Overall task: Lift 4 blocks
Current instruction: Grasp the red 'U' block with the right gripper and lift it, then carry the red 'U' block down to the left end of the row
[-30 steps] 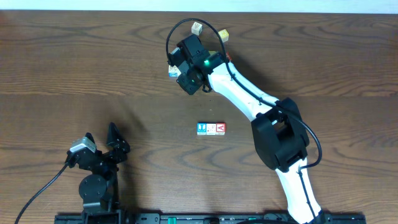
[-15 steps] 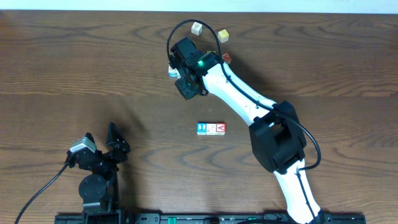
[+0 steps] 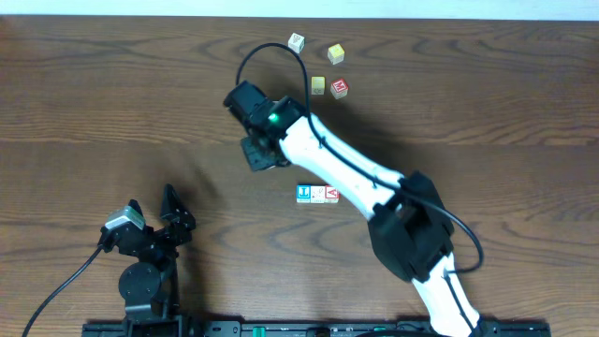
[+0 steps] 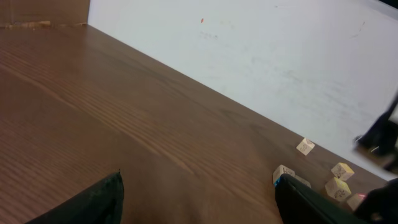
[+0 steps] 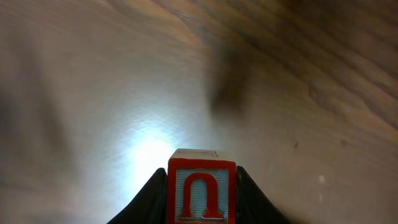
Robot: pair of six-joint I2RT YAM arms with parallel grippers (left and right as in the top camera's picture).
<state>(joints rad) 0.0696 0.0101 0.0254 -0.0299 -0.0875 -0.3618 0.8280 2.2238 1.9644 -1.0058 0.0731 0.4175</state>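
My right gripper has the red-bordered block out beyond the row. I should swing back and set it down on the wood next to the blue-faced block.
A red-bordered block with a U-like letter sits between the fingers of my right gripper, which is shut on it above the wood. In the overhead view that gripper hangs left of centre, and the block is hidden under it. A row of three blocks lies on the table: blue-faced, white-faced and red A. My left gripper stands open at the near left with nothing in it; its dark fingertips frame bare wood.
Several loose cubes lie at the far side: a white one, a yellow one, another yellowish one and a red-faced one. The right arm crosses over the table's middle, beside the row.
My right gripper has swung left and nearer with the U block in it, uncovering the cubes at the far side. The left arm has not moved.
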